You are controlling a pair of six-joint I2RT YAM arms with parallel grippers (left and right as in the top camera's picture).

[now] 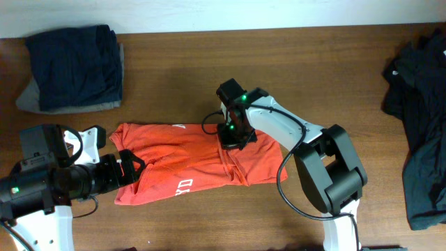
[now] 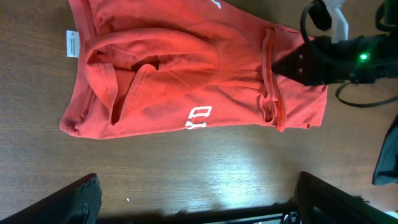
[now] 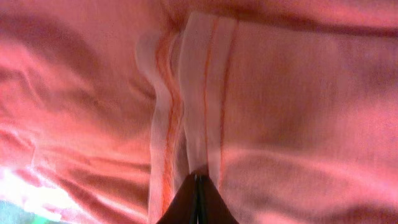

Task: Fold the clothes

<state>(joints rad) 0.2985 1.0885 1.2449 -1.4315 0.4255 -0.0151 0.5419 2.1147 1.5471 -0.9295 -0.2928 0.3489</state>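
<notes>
The folded hem is bunched up in creases [image 2: 271,112] close to the shirt's near edge, so my right gripper should go back toward my base along the hem and flatten the cloth [image 1: 245,176] there.
The orange-red T-shirt [image 1: 181,164] lies crumpled on the wooden table, with white lettering near its front edge. It also shows in the left wrist view [image 2: 186,81] and fills the right wrist view [image 3: 280,93]. My right gripper [image 1: 233,136] is at the shirt's upper right part. Its fingers [image 3: 198,177] are pressed together on a folded hem strip. It also shows in the left wrist view [image 2: 289,65]. My left gripper [image 1: 131,167] is at the shirt's left edge. Its fingers [image 2: 196,180] are wide open and empty over bare wood.
A folded navy garment [image 1: 73,66] lies on a grey one [image 1: 28,101] at the back left. A pile of black clothes [image 1: 418,125] lies along the right edge. A white label [image 2: 71,43] sticks out of the shirt's edge.
</notes>
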